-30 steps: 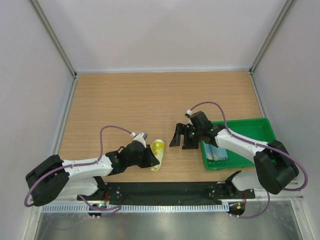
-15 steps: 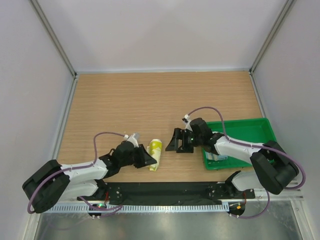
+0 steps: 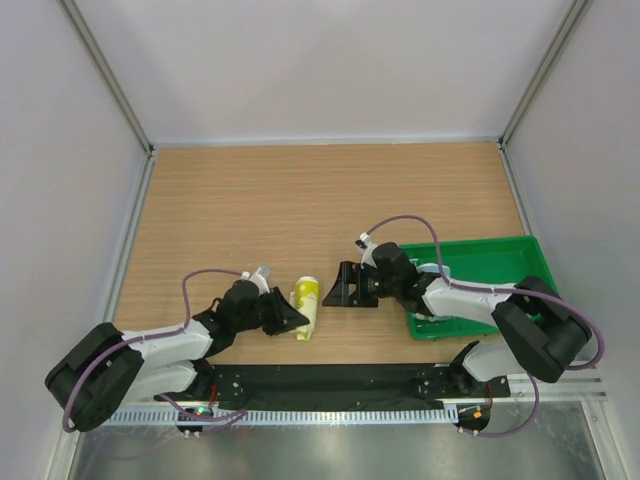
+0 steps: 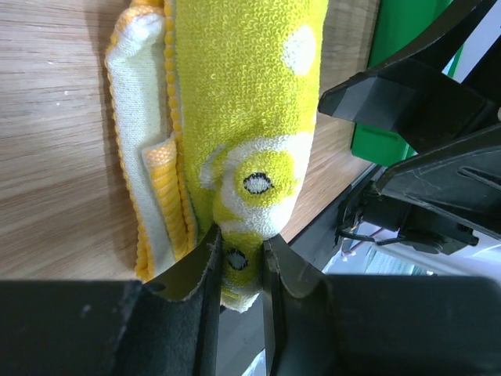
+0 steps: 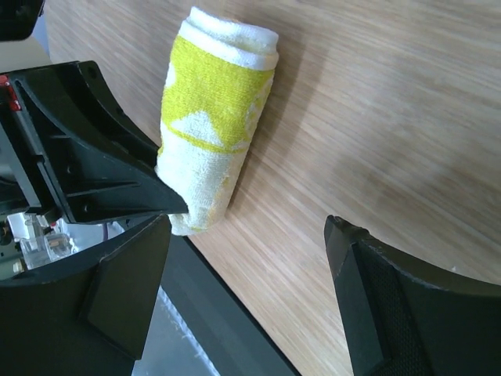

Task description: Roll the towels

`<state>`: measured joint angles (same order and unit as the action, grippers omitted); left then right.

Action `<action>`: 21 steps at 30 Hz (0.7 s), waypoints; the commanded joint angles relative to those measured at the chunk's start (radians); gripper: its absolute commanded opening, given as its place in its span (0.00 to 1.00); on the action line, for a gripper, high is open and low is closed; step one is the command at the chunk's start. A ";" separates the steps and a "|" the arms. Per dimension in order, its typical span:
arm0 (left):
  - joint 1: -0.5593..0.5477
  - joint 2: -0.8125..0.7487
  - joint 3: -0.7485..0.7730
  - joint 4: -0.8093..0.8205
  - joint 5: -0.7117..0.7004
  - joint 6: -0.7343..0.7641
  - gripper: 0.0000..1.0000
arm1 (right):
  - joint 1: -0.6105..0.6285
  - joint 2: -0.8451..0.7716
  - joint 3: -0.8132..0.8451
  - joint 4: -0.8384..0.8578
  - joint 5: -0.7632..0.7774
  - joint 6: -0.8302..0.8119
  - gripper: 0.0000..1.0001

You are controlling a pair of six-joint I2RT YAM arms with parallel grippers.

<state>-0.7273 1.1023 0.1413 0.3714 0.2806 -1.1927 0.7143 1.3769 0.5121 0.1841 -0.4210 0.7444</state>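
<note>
The roll's near end (image 3: 304, 333) has my left gripper on it, and its middle (image 3: 307, 302) is free. My right gripper continues there, closing once its fingers straddle the roll.
The pale yellow towel (image 3: 306, 304) with lime-green patches lies rolled on the wooden table near the front edge. My left gripper (image 3: 288, 316) is shut on its near end; in the left wrist view the roll's tip (image 4: 243, 258) is pinched between the two fingers of that gripper (image 4: 239, 244). My right gripper (image 3: 345, 290) hovers just right of the roll, jaws wide open and empty. In the right wrist view the roll (image 5: 215, 125) lies ahead of the left half of the gap of that gripper (image 5: 249, 223). The light blue towel (image 3: 428, 318) lies in the tray, mostly hidden under my right arm.
A green plastic tray (image 3: 500, 258) stands at the right front of the table. The black base rail (image 3: 330, 380) runs along the near edge just in front of the roll. White walls and metal posts enclose the table.
My right gripper has slid left, from beside the tray to close beside the yellow roll. My left arm has drawn back to the left, taking the roll slightly left with it.
</note>
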 commanded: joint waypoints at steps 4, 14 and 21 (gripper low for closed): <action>0.051 0.044 -0.025 -0.031 0.040 -0.051 0.00 | 0.037 0.111 0.026 0.130 0.037 0.010 0.87; 0.118 0.102 -0.055 -0.123 0.049 -0.105 0.00 | 0.100 0.232 0.100 0.170 0.059 0.006 0.86; 0.149 0.152 -0.089 -0.143 0.049 -0.143 0.00 | 0.122 0.281 0.111 0.202 0.056 0.009 0.84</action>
<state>-0.6014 1.1973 0.1143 0.4137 0.4091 -1.3384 0.8227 1.6279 0.6140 0.3729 -0.3992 0.7639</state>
